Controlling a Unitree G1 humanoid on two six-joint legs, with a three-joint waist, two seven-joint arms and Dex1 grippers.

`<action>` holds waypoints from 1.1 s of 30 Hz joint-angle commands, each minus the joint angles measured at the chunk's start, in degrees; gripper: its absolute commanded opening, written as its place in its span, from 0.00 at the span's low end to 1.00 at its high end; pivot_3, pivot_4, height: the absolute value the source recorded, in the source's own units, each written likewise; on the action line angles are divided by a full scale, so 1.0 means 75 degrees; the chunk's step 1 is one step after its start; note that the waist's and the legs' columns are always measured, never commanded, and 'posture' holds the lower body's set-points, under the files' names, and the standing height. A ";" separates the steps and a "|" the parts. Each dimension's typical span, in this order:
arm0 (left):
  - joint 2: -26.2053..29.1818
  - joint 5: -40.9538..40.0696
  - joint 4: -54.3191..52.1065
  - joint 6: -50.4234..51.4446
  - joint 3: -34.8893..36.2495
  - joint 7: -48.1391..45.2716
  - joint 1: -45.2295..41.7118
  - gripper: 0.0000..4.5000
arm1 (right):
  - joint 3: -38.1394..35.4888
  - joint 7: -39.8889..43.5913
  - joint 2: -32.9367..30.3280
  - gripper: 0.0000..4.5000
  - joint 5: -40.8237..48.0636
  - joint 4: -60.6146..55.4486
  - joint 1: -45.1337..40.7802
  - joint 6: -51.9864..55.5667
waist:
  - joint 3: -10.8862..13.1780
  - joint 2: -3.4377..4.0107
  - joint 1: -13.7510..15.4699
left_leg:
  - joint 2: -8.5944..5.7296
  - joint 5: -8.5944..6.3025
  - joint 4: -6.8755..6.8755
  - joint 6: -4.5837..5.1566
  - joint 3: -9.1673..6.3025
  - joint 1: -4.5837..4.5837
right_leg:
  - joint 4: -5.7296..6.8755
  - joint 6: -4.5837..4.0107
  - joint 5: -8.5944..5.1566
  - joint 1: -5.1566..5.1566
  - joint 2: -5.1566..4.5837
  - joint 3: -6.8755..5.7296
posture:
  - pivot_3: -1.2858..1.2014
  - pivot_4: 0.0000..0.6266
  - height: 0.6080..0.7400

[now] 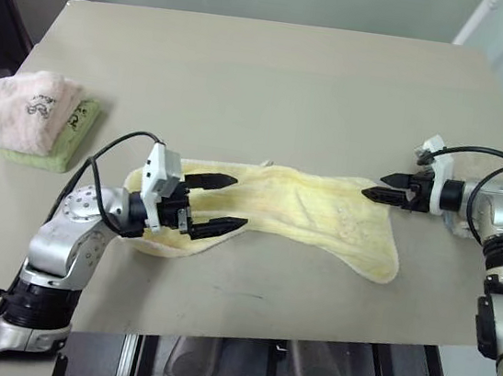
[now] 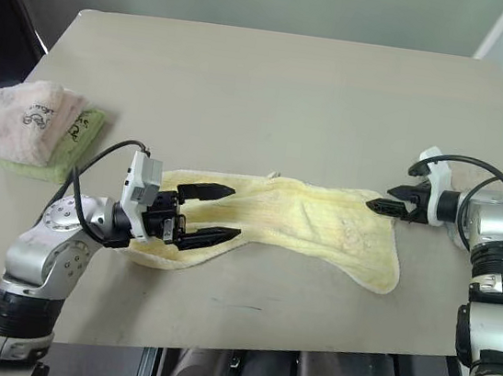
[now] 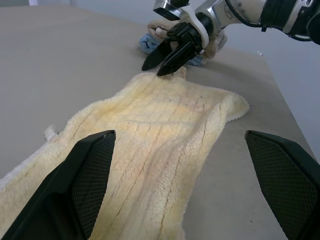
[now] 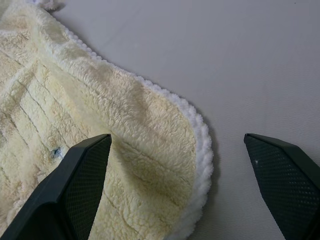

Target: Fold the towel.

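Soft ripples [image 3: 187, 135] run along the narrow towel, so the towel [image 1: 309, 209] will sag in the middle and hang out broader when I lift its ends.
The towel [image 1: 308, 212], pale yellow and fluffy, lies stretched out across the near half of the table, with a small white tag [image 1: 267, 163] on its far edge. My left gripper [image 1: 238, 203] hangs open just over the towel's left end, pointing right along its length. Its fingers [image 3: 75, 185] straddle the cloth's near edge. My right gripper [image 1: 374, 187] is open at the towel's far right corner, pointing left and slightly down. In the right wrist view that rounded corner [image 4: 150, 130] sits between the fingers [image 4: 75, 180]. Neither gripper holds anything.
A pink folded towel [image 1: 21, 107] rests on a green cloth [image 1: 78, 128] at the table's left edge. Behind my right arm lies a beige and blue bundle [image 3: 150, 42]. The tan table [image 1: 248, 76] has a near edge close below the towel.
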 commanded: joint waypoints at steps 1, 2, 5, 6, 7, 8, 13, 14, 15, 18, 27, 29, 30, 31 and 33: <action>0.0090 -0.0137 -0.0229 -0.0040 0.0217 0.0019 0.0023 1.00 | -0.0101 0.0287 0.0170 1.00 -0.0097 0.0585 -0.0372 0.0116 | 0.0000 0.0000 -0.0013 | 0.0000 0.0002 0.0000 -0.0001 0.0000 0.0003 | 0.0003 -0.0002 0.0002 0.0001 0.0001 0.0000 | 0.52 0.24 0.72; 0.0097 -0.0123 -0.0211 -0.0063 0.0217 0.0011 0.0042 1.00 | -0.0082 0.0370 0.0229 1.00 -0.0120 0.0698 -0.0464 0.0151 | -0.0001 0.0001 -0.0015 | 0.0002 0.0002 0.0000 -0.0001 0.0000 0.0005 | 0.0004 -0.0005 0.0003 0.0002 0.0002 0.0000 | 0.52 0.24 0.72; 0.0108 -0.0080 -0.0185 -0.0134 0.0207 -0.0015 0.0125 1.00 | 0.0024 0.0572 0.0371 0.88 -0.0289 0.0982 -0.0645 0.0138 | -0.0002 0.0004 -0.0039 | 0.0006 0.0003 -0.0001 -0.0004 -0.0001 0.0005 | 0.0006 -0.0006 0.0004 -0.0002 0.0005 0.0000 | 0.52 0.24 0.72; 0.0103 -0.0081 -0.0192 -0.0139 0.0208 -0.0007 0.0145 1.00 | 0.0023 0.0594 0.0400 0.80 -0.0332 0.1050 -0.0675 0.0104 | -0.0002 0.0004 -0.0040 | 0.0007 0.0003 -0.0005 -0.0005 -0.0001 0.0004 | 0.0005 -0.0006 0.0003 -0.0003 0.0006 0.0000 | 0.52 0.24 0.72; 0.0100 -0.0084 -0.0197 -0.0142 0.0209 0.0000 0.0156 1.00 | 0.0007 0.0609 0.0420 0.73 -0.0369 0.1105 -0.0698 0.0076 | -0.0003 0.0005 -0.0040 | 0.0007 0.0003 -0.0009 -0.0006 0.0000 0.0003 | 0.0005 -0.0006 0.0003 -0.0008 0.0006 0.0000 | 0.52 0.24 0.72; 0.0099 -0.0086 -0.0200 -0.0143 0.0210 0.0006 0.0161 1.00 | -0.0016 0.0623 0.0436 0.66 -0.0404 0.1147 -0.0718 0.0059 | -0.0002 0.0005 -0.0040 | 0.0008 0.0003 -0.0013 -0.0007 0.0000 0.0003 | 0.0004 -0.0008 0.0002 -0.0009 0.0006 0.0000 | 0.52 0.24 0.72; 0.0123 -0.0097 -0.0376 -0.0090 0.0231 0.0108 0.0224 1.00 | -0.0006 0.0796 0.0555 0.26 -0.0585 0.1196 -0.0719 -0.0113 | -0.0002 0.0006 -0.0033 | 0.0010 0.0001 -0.0016 -0.0012 0.0001 -0.0001 | 0.0003 -0.0014 -0.0004 -0.0014 0.0006 -0.0003 | 0.52 0.24 0.72; 0.0130 -0.0104 -0.0393 -0.0079 0.0234 0.0118 0.0225 1.00 | -0.0020 0.0787 0.0569 0.18 -0.0620 0.1228 -0.0726 -0.0158 | -0.0001 0.0008 -0.0033 | 0.0011 0.0000 -0.0016 -0.0013 0.0000 -0.0002 | 0.0003 -0.0015 -0.0004 -0.0014 0.0006 -0.0003 | 0.52 0.24 0.72; 0.0140 -0.0096 -0.0406 -0.0076 0.0230 0.0130 0.0223 1.00 | -0.0027 0.0786 0.0576 0.10 -0.0660 0.1255 -0.0731 -0.0203 | 0.0000 0.0008 -0.0032 | 0.0010 0.0000 -0.0016 -0.0013 0.0000 -0.0003 | 0.0003 -0.0015 -0.0004 -0.0015 0.0006 -0.0003 | 0.52 0.24 0.72; 0.0180 -0.0059 -0.0424 -0.0102 0.0204 0.0152 0.0214 1.00 | -0.0079 0.0743 0.0597 0.05 -0.0759 0.1373 -0.0767 -0.0352 | 0.0000 0.0008 -0.0032 | 0.0010 0.0000 -0.0016 -0.0013 0.0000 -0.0002 | 0.0004 -0.0015 -0.0004 -0.0014 0.0006 -0.0003 | 0.52 0.24 0.72; 0.0202 -0.0030 -0.0429 -0.0160 0.0182 0.0207 0.0169 1.00 | -0.0306 0.0581 0.0418 0.05 -0.0864 0.1358 -0.0926 -0.1008 | 0.0000 0.0009 -0.0032 | 0.0010 0.0003 -0.0014 -0.0011 -0.0001 -0.0001 | 0.0005 -0.0020 0.0000 -0.0011 0.0005 -0.0003 | 0.52 0.24 0.72; 0.0209 -0.0043 -0.0417 -0.0177 0.0214 0.0196 0.0182 1.00 | -0.0444 0.0646 0.0299 0.05 -0.0769 0.1146 -0.0971 -0.0925 | 0.0002 0.0013 -0.0031 | 0.0010 0.0003 -0.0015 -0.0012 -0.0001 -0.0002 | 0.0005 -0.0020 -0.0001 -0.0013 0.0005 -0.0003 | 0.52 0.24 0.72; 0.0212 -0.0063 -0.0407 -0.0178 0.0237 0.0188 0.0183 1.00 | -0.0502 0.0606 0.0257 0.05 -0.0750 0.1046 -0.0965 -0.0965 | 0.0004 0.0015 -0.0030 | 0.0010 0.0003 -0.0015 -0.0012 -0.0001 -0.0004 | 0.0004 -0.0019 -0.0001 -0.0015 0.0005 -0.0003 | 0.52 0.24 0.72; 0.0214 -0.0072 -0.0392 -0.0186 0.0252 0.0182 0.0183 1.00 | -0.0514 0.0616 0.0232 0.05 -0.0761 0.0968 -0.0941 -0.0971 | 0.0004 0.0016 -0.0028 | 0.0010 0.0003 -0.0015 -0.0012 0.0000 -0.0008 | 0.0004 -0.0019 -0.0001 -0.0018 0.0005 -0.0003 | 0.52 0.24 0.72; 0.0245 -0.0033 -0.0310 -0.0268 0.0247 0.0091 0.0191 1.00 | -0.0481 0.0715 0.0194 0.05 -0.0822 0.0696 -0.0718 -0.1302 | 0.0004 0.0016 -0.0028 | 0.0010 0.0002 -0.0016 -0.0014 0.0000 -0.0010 | 0.0003 -0.0019 -0.0001 -0.0020 0.0005 -0.0003 | 0.52 0.24 0.72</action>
